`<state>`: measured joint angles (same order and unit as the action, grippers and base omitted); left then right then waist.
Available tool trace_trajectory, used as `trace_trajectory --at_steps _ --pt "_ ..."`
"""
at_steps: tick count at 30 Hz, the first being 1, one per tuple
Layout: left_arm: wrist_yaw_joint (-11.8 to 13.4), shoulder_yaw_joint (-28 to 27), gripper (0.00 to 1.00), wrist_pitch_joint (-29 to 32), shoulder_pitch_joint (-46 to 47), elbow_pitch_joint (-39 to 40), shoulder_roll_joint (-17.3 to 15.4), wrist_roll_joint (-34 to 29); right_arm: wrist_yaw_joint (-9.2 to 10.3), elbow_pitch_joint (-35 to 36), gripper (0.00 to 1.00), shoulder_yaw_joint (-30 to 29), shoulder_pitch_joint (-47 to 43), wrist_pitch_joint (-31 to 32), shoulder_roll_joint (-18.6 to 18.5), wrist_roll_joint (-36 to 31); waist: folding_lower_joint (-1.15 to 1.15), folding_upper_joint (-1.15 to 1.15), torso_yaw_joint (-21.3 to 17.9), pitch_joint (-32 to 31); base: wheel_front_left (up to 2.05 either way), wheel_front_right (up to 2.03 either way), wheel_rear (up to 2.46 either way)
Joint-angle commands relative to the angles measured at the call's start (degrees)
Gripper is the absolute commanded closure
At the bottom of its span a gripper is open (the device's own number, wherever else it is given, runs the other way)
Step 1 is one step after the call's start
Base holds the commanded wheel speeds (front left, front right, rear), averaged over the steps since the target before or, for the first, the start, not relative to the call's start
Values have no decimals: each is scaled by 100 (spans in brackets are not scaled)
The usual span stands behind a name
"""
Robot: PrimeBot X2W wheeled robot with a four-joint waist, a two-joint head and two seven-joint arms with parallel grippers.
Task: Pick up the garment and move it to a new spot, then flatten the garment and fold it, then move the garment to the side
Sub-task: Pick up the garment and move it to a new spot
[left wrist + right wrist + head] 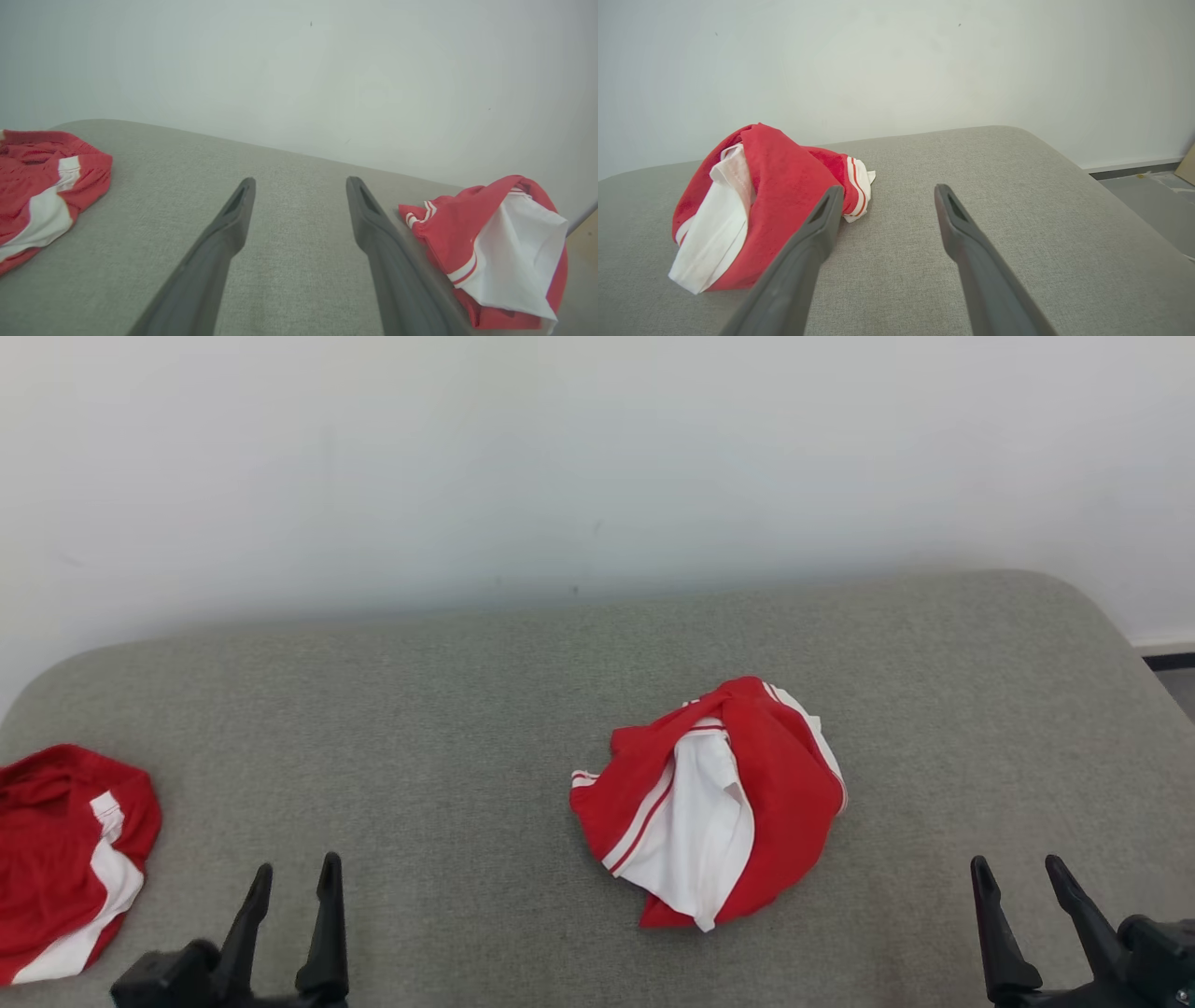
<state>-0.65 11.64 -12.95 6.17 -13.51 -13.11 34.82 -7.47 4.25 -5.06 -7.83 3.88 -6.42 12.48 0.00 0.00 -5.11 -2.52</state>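
Observation:
The middle garment (pixel 781 784) sits bunched in loose overlapping folds (pixel 669 773), so I expect it to fall open into a long, limp drape once I raise its upper edge.
A crumpled red and white garment (pixel 719 803) lies bunched in a heap near the middle of the grey padded surface (pixel 448 709). The left wrist view has it at the right (pixel 490 242), and the right wrist view at the left (pixel 775 205). A second red and white garment (pixel 56 840) lies at the surface's left edge, also visible in the left wrist view (pixel 42 186). My left gripper (pixel 297 863) is open and empty between the two garments, touching neither (pixel 300 182). To the right of the middle heap, my right gripper (pixel 1016 861) stands open with nothing in it (pixel 889 187).
A plain white wall (pixel 597 457) rises directly behind the padded surface. The surface has rounded far corners, and its right side drops off to a grey floor (pixel 1148 200). Bare grey fabric stretches between the two garments and to the right of the middle heap.

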Motion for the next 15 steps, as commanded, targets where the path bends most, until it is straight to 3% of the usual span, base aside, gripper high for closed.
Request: trace_trajectory --at_steps 1,9,15 --pt "13 -33 0 -82 -263 116 -97 -123 -5 80 0 -16 -69 44 -27 -14 0 0 308 -160 0 0 0" --pt "168 -174 0 -216 -1070 345 -142 -413 -5 145 0 -222 -112 55 -118 -14 0 0 548 -213 0 0 0" --pt "105 -152 0 -231 -1261 392 -179 -649 -5 219 0 -336 -177 103 -59 -54 0 0 615 -237 0 0 0"
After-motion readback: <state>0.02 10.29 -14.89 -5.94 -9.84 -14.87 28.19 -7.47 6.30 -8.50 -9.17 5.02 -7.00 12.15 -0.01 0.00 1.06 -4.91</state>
